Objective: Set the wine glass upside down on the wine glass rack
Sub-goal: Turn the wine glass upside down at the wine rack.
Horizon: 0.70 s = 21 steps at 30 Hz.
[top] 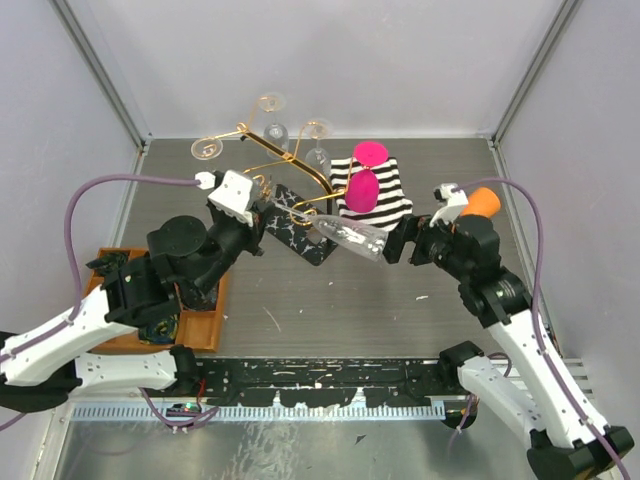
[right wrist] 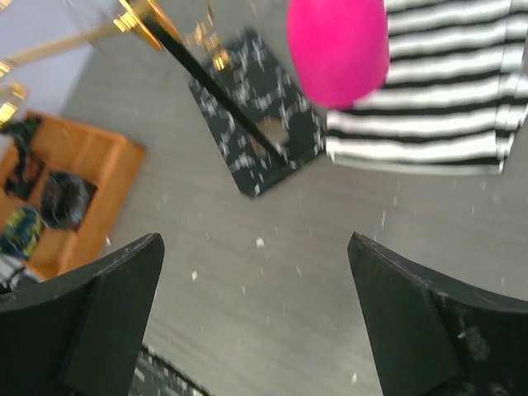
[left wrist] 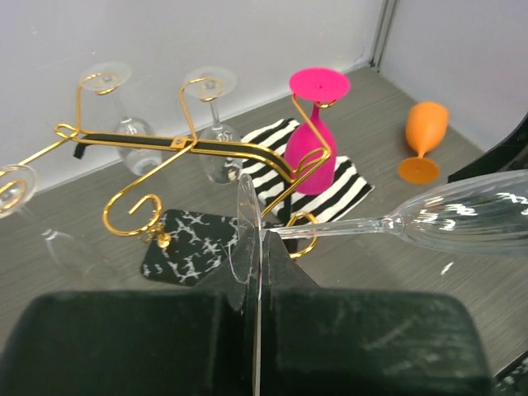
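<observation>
The wine glass's foot is in my left gripper, which holds the wine glass level (top: 350, 236) beside the rack, so I should move back and hand the foot (left wrist: 247, 205) over to my right gripper.
My left gripper (top: 268, 207) is shut on the flat foot (left wrist: 247, 219) of a clear wine glass (top: 347, 234). It holds the glass sideways above the table, with the bowl (left wrist: 474, 214) pointing right. The wine glass rack (top: 288, 160) is a gold wire stand on a black marbled base (top: 305, 238), just behind the held glass. It also shows in the left wrist view (left wrist: 177, 144). A pink glass (top: 364, 187) and several clear glasses hang upside down on it. My right gripper (top: 398, 244) is open and empty just past the bowl's rim, with nothing between its fingers (right wrist: 111, 301).
A black-and-white striped cloth (top: 392, 190) lies behind the rack's right side. An orange glass (left wrist: 425, 136) lies on its side at the far right. A wooden tray (top: 205, 322) with small items sits at the left, under my left arm.
</observation>
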Available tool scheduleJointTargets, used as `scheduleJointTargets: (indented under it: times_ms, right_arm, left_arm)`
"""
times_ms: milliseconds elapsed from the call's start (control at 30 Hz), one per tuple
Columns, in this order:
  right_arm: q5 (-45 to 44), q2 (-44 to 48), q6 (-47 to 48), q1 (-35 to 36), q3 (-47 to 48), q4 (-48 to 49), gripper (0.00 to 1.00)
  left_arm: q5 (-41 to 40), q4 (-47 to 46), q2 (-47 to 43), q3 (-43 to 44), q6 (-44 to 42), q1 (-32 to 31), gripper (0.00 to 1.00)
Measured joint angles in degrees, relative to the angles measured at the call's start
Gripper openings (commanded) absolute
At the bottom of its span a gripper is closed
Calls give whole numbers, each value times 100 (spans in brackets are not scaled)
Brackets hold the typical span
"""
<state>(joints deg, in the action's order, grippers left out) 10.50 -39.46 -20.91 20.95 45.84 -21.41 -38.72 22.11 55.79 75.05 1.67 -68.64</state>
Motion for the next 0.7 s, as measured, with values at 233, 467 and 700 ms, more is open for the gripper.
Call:
scheduleJointTargets:
  times_ms: [233,467,700]
  right_arm:
    - [125,-442,144,0,339,-1403,100]
    - [114,243,203,0,361,-1585,100]
    - [520,264,551,0,868,-1683,91]
  left_arm:
    - [9,264,-398,-96,-940,0,0]
    - [315,481,-831,-275,-1816,0,0]
    - [984,942,-728,-297,-2367,2,0]
